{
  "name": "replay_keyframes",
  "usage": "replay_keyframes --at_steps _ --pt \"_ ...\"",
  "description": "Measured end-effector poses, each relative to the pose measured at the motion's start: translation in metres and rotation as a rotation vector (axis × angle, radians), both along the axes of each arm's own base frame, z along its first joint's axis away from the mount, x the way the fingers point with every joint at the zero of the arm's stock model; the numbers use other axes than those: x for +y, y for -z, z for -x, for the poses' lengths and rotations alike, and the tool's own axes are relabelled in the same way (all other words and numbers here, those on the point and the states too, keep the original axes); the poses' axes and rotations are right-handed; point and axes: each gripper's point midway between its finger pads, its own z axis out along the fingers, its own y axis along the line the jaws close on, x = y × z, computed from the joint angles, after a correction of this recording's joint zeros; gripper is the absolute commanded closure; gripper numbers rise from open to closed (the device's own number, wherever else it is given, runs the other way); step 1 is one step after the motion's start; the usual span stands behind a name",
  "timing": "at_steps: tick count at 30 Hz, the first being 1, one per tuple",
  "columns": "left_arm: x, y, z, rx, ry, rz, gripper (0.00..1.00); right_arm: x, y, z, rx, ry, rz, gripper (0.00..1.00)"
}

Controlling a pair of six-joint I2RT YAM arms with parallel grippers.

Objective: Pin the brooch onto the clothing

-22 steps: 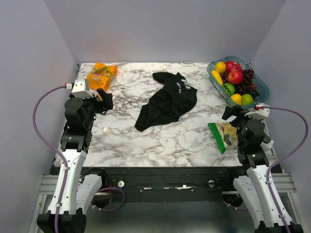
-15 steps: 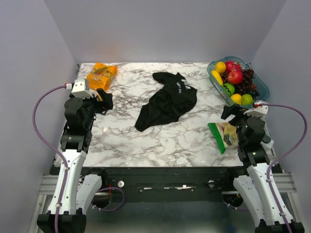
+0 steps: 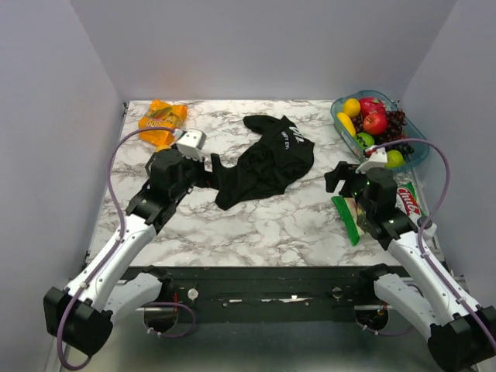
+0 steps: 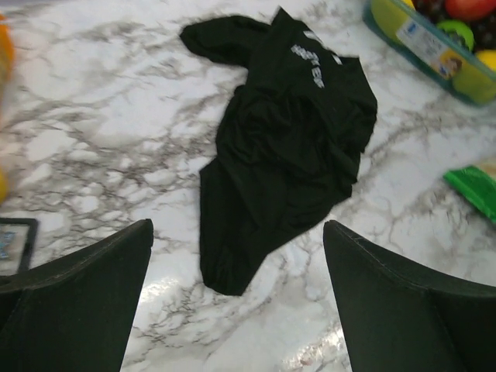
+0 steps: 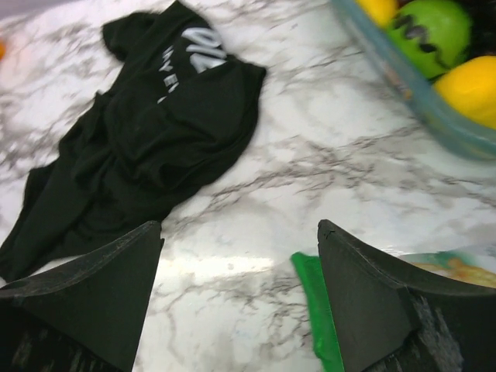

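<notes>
The black T-shirt [image 3: 273,159] is bunched up in loose folds [image 3: 254,172], so it will stretch out into a long, drooping piece of cloth when the robot lifts the T-shirt's ends apart.
The black T-shirt [image 3: 267,159] lies crumpled in the middle of the marble table, part of its white print showing near the top. It also shows in the left wrist view [image 4: 287,147] and in the right wrist view [image 5: 147,147]. The brooch is not visible in any view. My left gripper [image 3: 217,169] is open and empty, just left of the shirt's lower end. My right gripper [image 3: 335,180] is open and empty, to the right of the shirt, above the bare marble beside a green snack bag [image 3: 353,217].
A teal fruit bowl [image 3: 378,130] with apples, lemons, limes and grapes stands at the back right. An orange snack pack [image 3: 161,118] lies at the back left. A red-lettered packet [image 3: 408,200] lies right of the green bag.
Both arms have swung inward from the table's sides toward the shirt. The left gripper has come from near the orange pack to the shirt's left edge. The right gripper has moved left.
</notes>
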Motion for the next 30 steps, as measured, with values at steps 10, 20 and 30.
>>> replay_keyframes --at_steps 10,20,30 --pt "-0.058 0.106 0.005 0.305 0.188 -0.176 0.01 0.069 0.019 0.013 0.083 -0.191 -0.035 0.12" --pt "-0.074 0.154 0.003 0.469 0.227 -0.211 0.07 0.091 0.048 0.004 0.199 -0.219 -0.009 0.12" --pt "-0.088 0.190 -0.007 0.592 0.247 -0.227 0.47 0.116 0.053 -0.032 0.235 -0.240 0.025 0.18"
